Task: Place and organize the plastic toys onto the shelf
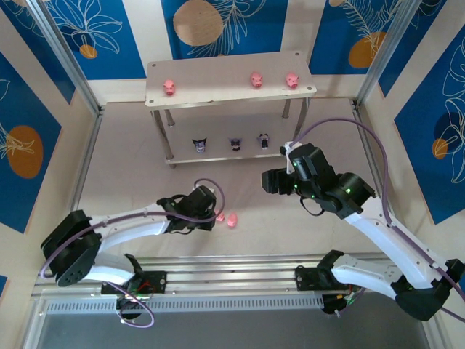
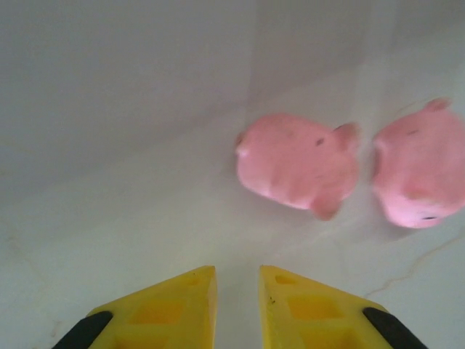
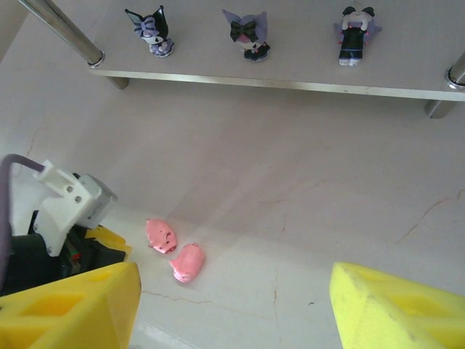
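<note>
The nearer pig is beyond the narrow gap of my left gripper's fingers (image 2: 238, 302). Next, I move outward, open the fingers wide and come down around its body (image 2: 283, 161).
Two pink pig toys (image 1: 220, 217) (image 1: 232, 219) lie side by side on the table, close to the left gripper (image 1: 211, 212). In the left wrist view the nearer pig (image 2: 298, 163) and the other pig (image 2: 418, 171) lie just beyond the gripper (image 2: 238, 273), whose yellow fingers stand a narrow gap apart with nothing between them. The right gripper (image 1: 272, 182) hovers wide open and empty (image 3: 232, 291) above the floor, with both pigs (image 3: 160, 235) (image 3: 188, 262) to its lower left. On the shelf (image 1: 218, 98), three pigs (image 1: 169, 87) (image 1: 256, 80) (image 1: 292, 80) stand on the top board and three dark figurines (image 3: 152, 30) (image 3: 248, 33) (image 3: 354, 33) on the lower board.
Silver shelf legs (image 3: 65, 33) stand on the pale table. Blue patterned walls and metal posts (image 1: 69, 62) enclose the area. A purple cable (image 1: 349, 134) loops over the right arm. An aluminium rail (image 1: 232, 280) runs along the near edge.
</note>
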Available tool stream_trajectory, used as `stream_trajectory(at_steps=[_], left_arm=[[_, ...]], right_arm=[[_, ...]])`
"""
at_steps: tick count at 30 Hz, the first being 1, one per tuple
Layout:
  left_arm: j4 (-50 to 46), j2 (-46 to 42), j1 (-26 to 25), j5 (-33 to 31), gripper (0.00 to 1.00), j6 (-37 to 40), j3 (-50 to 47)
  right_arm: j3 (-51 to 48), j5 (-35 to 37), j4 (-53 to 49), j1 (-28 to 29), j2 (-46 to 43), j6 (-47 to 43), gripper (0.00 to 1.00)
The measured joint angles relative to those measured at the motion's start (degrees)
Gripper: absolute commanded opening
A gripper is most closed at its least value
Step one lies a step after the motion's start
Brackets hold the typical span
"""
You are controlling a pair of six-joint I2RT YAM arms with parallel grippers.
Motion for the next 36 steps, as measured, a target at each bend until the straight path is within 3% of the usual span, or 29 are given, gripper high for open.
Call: stream_trajectory(at_steps=[28, 36], left_arm=[[4.2, 12.6, 6.2, -0.7, 0.25, 7.6, 8.7], [4.9, 12.8, 6.9, -1.9, 0.37, 9.4, 10.9]], right_arm=[[-1.6, 0.0, 0.6, -2.5, -2.3, -0.1, 0.70], [-1.8, -0.1, 0.6, -2.8, -2.3, -0.3, 0.70]])
